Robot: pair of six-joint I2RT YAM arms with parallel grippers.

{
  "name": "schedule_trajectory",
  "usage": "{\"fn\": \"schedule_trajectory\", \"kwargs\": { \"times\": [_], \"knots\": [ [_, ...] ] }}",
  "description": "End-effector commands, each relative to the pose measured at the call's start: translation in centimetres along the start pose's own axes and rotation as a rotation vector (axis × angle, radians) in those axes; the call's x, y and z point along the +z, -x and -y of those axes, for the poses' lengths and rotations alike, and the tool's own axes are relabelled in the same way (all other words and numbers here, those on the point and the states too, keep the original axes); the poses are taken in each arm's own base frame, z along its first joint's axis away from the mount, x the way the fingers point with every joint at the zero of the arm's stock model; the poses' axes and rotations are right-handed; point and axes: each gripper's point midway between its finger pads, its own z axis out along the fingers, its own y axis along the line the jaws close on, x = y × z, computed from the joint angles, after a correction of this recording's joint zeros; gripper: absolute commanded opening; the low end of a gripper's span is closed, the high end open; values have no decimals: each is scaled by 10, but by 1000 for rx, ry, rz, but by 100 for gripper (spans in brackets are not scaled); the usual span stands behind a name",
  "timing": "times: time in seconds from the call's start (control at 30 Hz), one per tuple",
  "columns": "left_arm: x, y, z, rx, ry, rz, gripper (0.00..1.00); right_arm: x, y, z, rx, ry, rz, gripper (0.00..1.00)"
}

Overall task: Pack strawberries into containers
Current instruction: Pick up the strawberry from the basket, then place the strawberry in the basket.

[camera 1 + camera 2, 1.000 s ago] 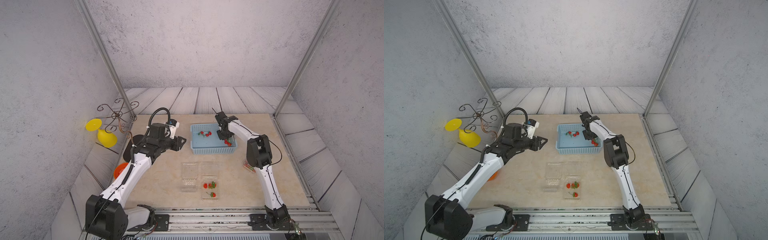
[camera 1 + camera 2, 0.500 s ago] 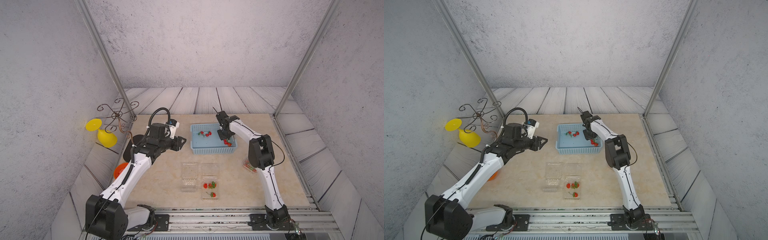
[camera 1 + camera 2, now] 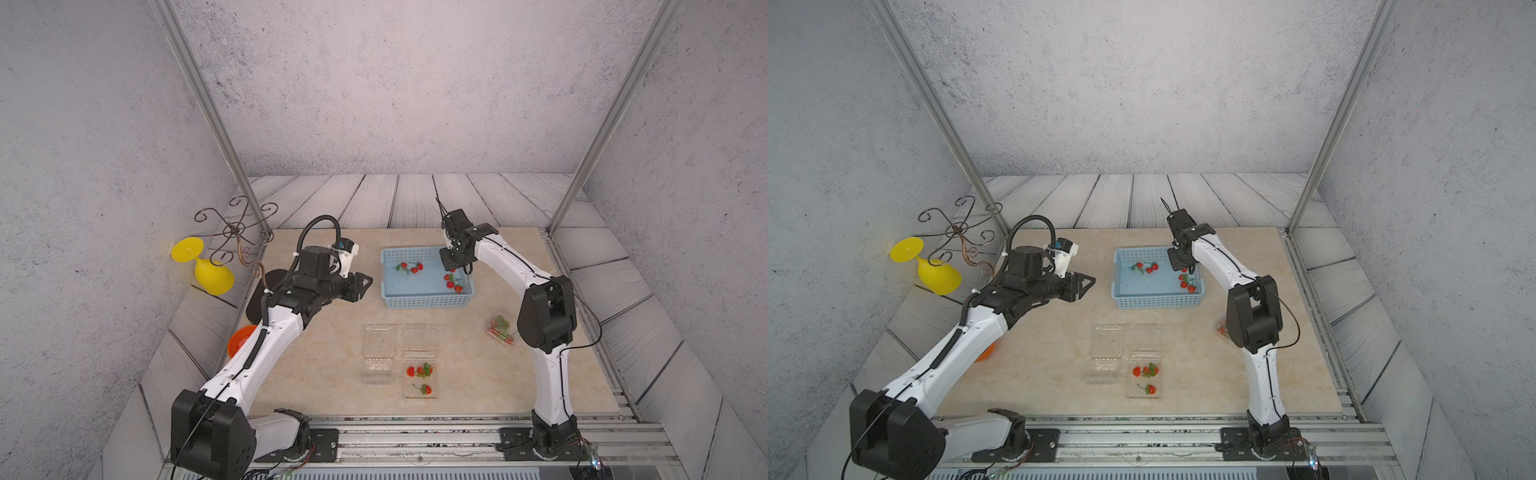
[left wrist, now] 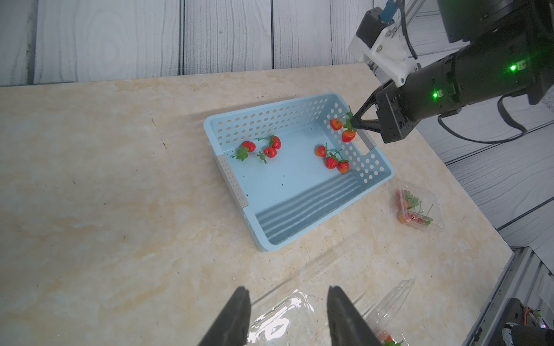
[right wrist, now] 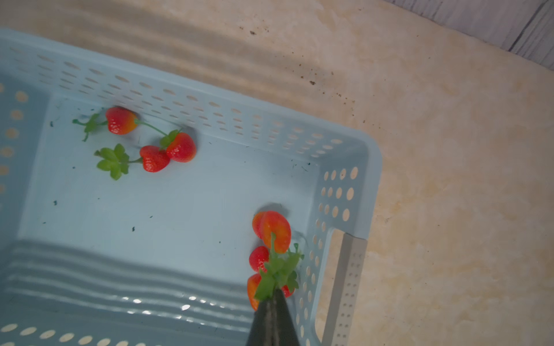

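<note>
A strawberry pair (image 5: 270,226) is pinched together by the leaves in my right gripper, so I should set the pair down on the basket's empty bottom (image 3: 432,275) and take just one strawberry.
Loose strawberries (image 3: 409,267) (image 5: 153,157) lie in a light blue perforated basket (image 3: 424,305) (image 4: 269,119). My right gripper (image 5: 273,292) (image 4: 353,121) is shut on the green leaves of a strawberry sprig (image 4: 348,135) (image 5: 275,227) at the basket's right end, just above more berries (image 3: 453,284). Left of the basket, my left gripper (image 3: 368,282) (image 4: 286,292) hangs open and empty over an empty clear container (image 3: 377,353) (image 4: 284,320). Beside that one, an open container (image 3: 419,376) holds three strawberries (image 3: 1136,371). A closed container (image 3: 500,328) (image 4: 418,209) with berries lies by the right arm.
A yellow goblet (image 3: 205,268) hangs on a wire stand (image 3: 235,228) at the table's left edge. An orange bowl (image 3: 241,338) shows under the left arm. A metal rail (image 3: 415,432) runs along the table's front edge.
The right gripper's jaws have closed on the sprig's leaves at the basket's right end. The left arm has not moved.
</note>
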Motion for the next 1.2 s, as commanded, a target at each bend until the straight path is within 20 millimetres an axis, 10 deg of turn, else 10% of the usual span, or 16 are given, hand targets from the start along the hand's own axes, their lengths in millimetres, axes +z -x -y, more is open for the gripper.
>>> {"fn": "schedule_trajectory", "kwargs": {
  "times": [0.0,0.2,0.77,1.17],
  "knots": [
    [-3,0,1,11,-10,6,46,-37,1,-13,-22,78,53,0],
    [-6,2,4,12,-18,14,46,-33,-6,-20,-36,116,44,0],
    [-4,-1,1,10,-9,4,46,62,17,-50,-45,192,-23,5],
    [-3,-1,1,10,-9,2,46,70,11,-48,-42,181,-36,20]
  ]
}}
